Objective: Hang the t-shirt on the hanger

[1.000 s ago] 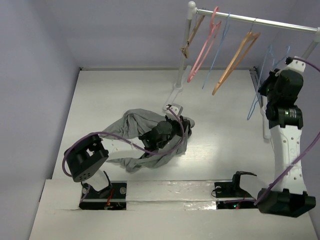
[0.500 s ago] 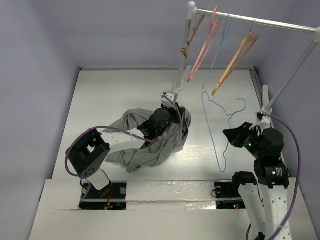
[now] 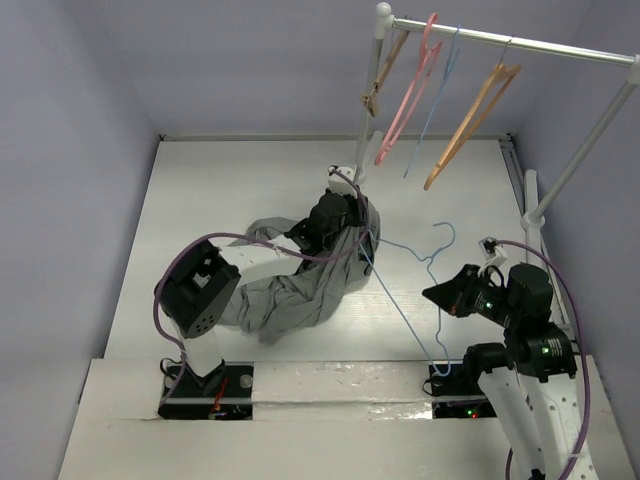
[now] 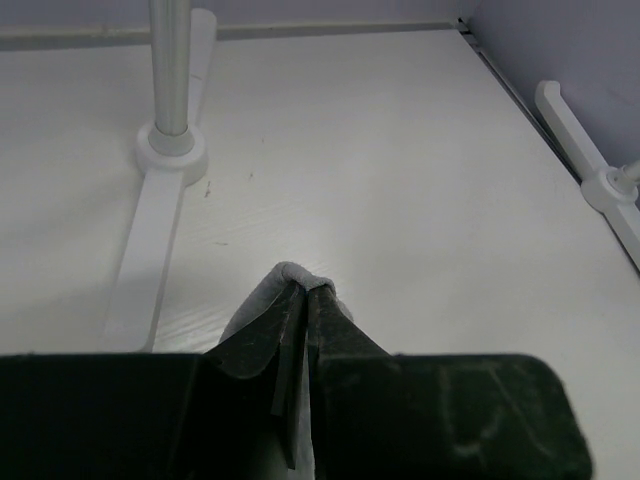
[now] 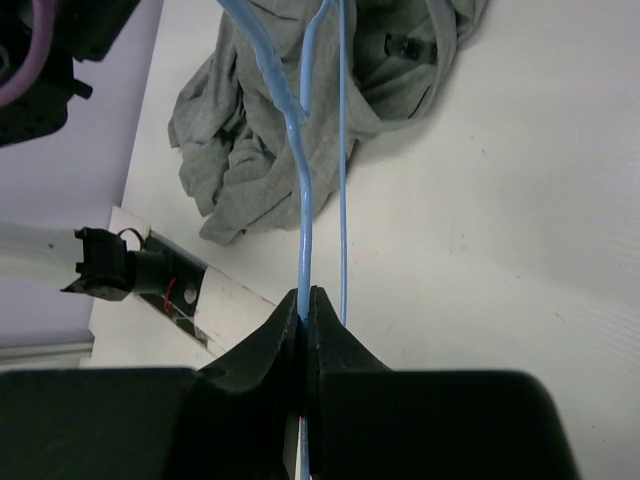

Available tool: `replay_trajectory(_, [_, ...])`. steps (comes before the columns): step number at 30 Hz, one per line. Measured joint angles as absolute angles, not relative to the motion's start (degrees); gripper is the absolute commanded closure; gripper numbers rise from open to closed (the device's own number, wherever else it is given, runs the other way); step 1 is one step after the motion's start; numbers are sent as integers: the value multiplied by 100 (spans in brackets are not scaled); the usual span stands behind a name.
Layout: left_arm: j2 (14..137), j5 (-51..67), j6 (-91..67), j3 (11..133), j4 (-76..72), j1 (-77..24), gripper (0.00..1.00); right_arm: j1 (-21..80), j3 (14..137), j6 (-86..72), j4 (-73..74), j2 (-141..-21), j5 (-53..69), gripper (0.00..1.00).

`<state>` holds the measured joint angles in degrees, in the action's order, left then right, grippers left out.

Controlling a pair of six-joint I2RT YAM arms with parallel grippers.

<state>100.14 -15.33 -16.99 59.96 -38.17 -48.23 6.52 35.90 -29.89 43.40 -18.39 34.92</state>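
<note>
Only one end of the light-blue hanger gets as far as the t-shirt's edge, so the robot's right gripper should push the hanger farther into the t-shirt's opening (image 5: 395, 85) while the left gripper keeps the t-shirt steady.
The grey t-shirt (image 3: 290, 295) lies bunched on the table's middle left. My left gripper (image 3: 350, 205) is shut on a fold of it and holds that part lifted; the cloth (image 4: 262, 297) wraps over the closed fingertips (image 4: 306, 290) in the left wrist view. My right gripper (image 3: 432, 293) is shut on the light-blue hanger (image 3: 400, 300), whose one end reaches the shirt's right edge and whose hook (image 3: 440, 240) points to the far side. In the right wrist view the hanger wire (image 5: 305, 190) runs from my right gripper (image 5: 305, 295) over the t-shirt (image 5: 260, 140).
A white clothes rail (image 3: 500, 40) stands at the back right with a pink hanger (image 3: 405, 95), a tan wooden hanger (image 3: 470, 115), another blue one (image 3: 435, 95) and a clip. Its base foot (image 4: 160, 215) lies just ahead of the left gripper. A second rail foot (image 4: 595, 165) is at the right.
My right arm came down from the rail with the blue hanger and has swung its end left against the shirt. My left gripper has lifted the shirt fold farther back.
</note>
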Motion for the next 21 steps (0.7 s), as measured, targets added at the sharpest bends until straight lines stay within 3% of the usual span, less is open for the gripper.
replay_trajectory(10, [9942,-1522,-1645,5933,-3789,-4790,100,720,3579,-2932,4416,-1813,3253,100])
replay_trajectory(21, [8761,-1533,-1706,5140,-3802,-5142,100,755,3586,-3030,3822,-2303,3076,100])
